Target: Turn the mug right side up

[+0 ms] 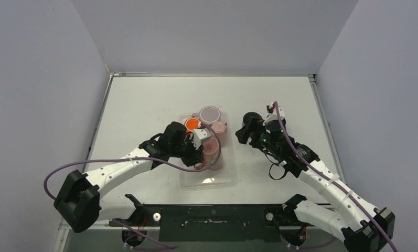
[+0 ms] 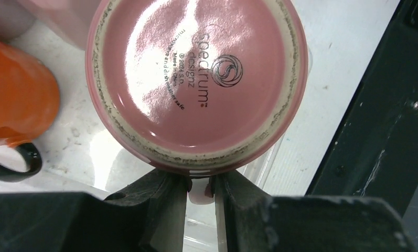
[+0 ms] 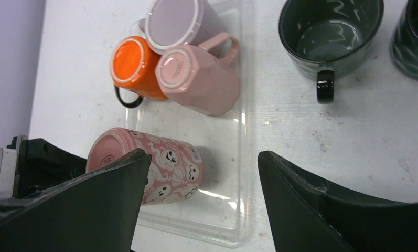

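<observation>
The pink mug's handle (image 2: 200, 192) is pinched by my left gripper from the mug's base side, so my open right gripper goes on moving toward the mug's rim side (image 3: 195, 169) until it grips the handle.
A pink mug with white ghosts (image 3: 162, 163) is in the clear tray (image 3: 238, 131), bottom end turned toward my left gripper. Its glossy pink base (image 2: 196, 79) fills the left wrist view. My left gripper (image 2: 201, 190) is shut on the mug's pink handle (image 2: 201, 195), just below the base rim. From above, the left gripper (image 1: 201, 143) is over the tray beside the mug (image 1: 212, 151). My right gripper (image 3: 202, 155) is open and empty, above the tray's right edge; from above it (image 1: 247, 130) is to the right of the tray.
Upside down at the tray's far end are an orange mug (image 3: 133, 65), a lilac mug (image 3: 175, 21) and a pale pink mug (image 3: 199, 79). Two dark mugs (image 3: 327, 31) (image 3: 414, 37) stand upright on the table right of the tray. White walls enclose the table.
</observation>
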Robot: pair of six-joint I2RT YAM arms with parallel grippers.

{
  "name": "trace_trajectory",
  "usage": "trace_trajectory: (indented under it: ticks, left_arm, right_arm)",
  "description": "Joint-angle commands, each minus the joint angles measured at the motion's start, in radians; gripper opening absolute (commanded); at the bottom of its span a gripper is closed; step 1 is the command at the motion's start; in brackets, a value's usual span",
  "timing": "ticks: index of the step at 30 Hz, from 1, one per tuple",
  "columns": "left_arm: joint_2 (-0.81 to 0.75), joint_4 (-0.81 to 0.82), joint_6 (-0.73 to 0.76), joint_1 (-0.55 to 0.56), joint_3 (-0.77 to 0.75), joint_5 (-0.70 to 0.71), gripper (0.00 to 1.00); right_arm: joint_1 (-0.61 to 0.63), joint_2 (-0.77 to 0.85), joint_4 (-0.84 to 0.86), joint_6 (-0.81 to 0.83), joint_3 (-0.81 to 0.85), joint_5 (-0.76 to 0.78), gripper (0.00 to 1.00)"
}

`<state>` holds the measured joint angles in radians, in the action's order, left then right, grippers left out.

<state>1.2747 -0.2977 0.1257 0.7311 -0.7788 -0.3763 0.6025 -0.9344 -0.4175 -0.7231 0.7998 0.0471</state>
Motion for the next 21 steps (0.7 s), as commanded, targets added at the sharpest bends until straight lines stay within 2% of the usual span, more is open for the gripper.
trace_trajectory:
  ticks: [1, 8, 16, 21]
  left_arm:
    - [-0.138, 0.261, -0.117, -0.039, -0.006, -0.030, 0.00]
    - [-0.256, 0.471, -0.335, -0.104, -0.002, -0.036, 0.00]
    - [-0.270, 0.614, -0.527, -0.114, -0.124, -0.031, 0.00]
    - [-0.268, 0.752, -0.683, -0.114, -0.195, -0.023, 0.00]
  right_arm:
    - [-0.004, 0.050, 0.127, -0.003, -0.007, -0.070, 0.78]
    - [-0.005, 0.107, 0.219, -0.029, 0.013, -0.132, 0.83]
    - [-0.003, 0.172, 0.386, -0.071, -0.015, -0.249, 1.00]
    - [0.000, 0.170, 0.568, -0.161, -0.060, -0.316, 1.00]
